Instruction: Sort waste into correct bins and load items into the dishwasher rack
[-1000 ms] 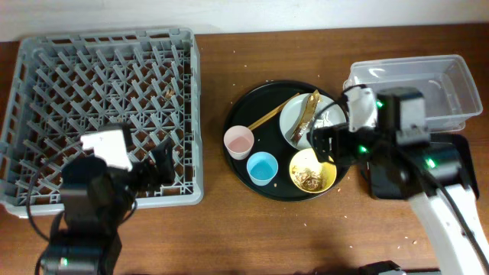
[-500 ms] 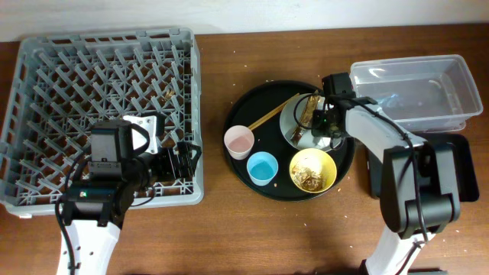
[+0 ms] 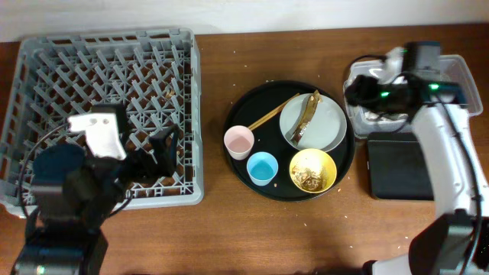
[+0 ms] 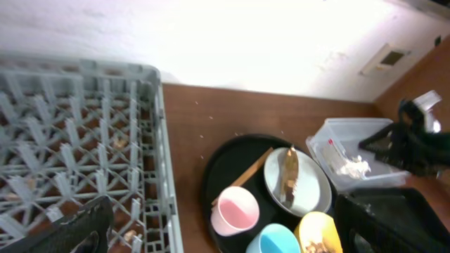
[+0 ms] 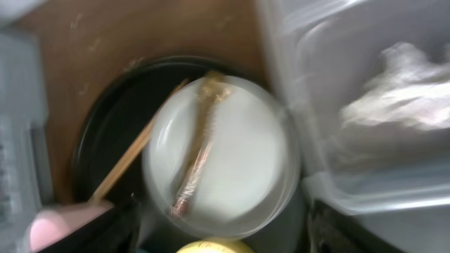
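My right gripper should tip the blue cup, which stands on the round tray with its opening up (image 3: 263,166), so that my left gripper can take it by the cup's base (image 3: 261,182).
My right gripper (image 3: 357,93) is open and empty above the left end of the clear tub (image 3: 447,76). The crumpled white napkin (image 5: 397,60) lies inside the tub. The brown wrapper (image 3: 308,114) lies on the pale plate (image 3: 325,126). The chopsticks (image 3: 269,116), pink cup (image 3: 238,141), blue cup (image 3: 262,168) and yellow bowl (image 3: 312,169), which holds beige crumbs, sit on the round black tray (image 3: 248,103). My left gripper (image 3: 164,149) is open and empty over the front right of the grey rack (image 3: 107,42).
The flat black rectangular tray (image 3: 397,164) lies in front of the tub, right of the round tray. Small crumbs are scattered on the wooden table and on the rack floor (image 4: 119,143). A wall runs along the table's far edge.
My right gripper moved from the plate to over the clear tub. The napkin is gone from the plate and now lies in the tub. My left arm shifted slightly over the rack.
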